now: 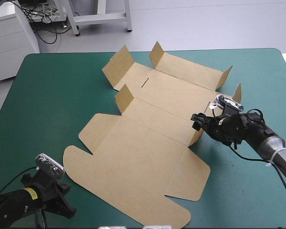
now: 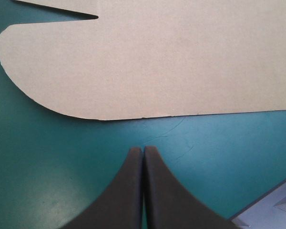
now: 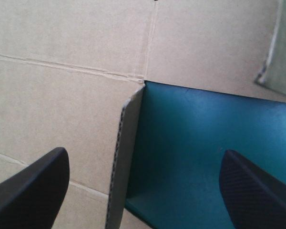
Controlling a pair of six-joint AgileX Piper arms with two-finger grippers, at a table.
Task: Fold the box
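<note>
The near half of the box is lying flat, joined [image 1: 155, 130] by creases, so the whole brown box will swivel along when I pull the raised side flap [image 1: 196, 137].
The brown box [image 1: 143, 143] lies as a cut sheet across the middle of the table. Its near half is flat and several small flaps [image 1: 118, 67] stand up around the far half. My right gripper [image 1: 197, 122] is at the sheet's right side. In the right wrist view it [image 3: 143, 191] is open, and a raised side flap's edge [image 3: 118, 167] stands between its fingers. My left gripper [image 1: 66, 199] rests low at the near left corner. It [image 2: 144, 150] is shut, a short way off the flat rounded flap [image 2: 148, 62].
The teal-green cover [image 1: 47, 95] shows in a wide strip left of the box and in a narrower one to the right, under the right arm. The table's far edge runs close behind the raised flaps.
</note>
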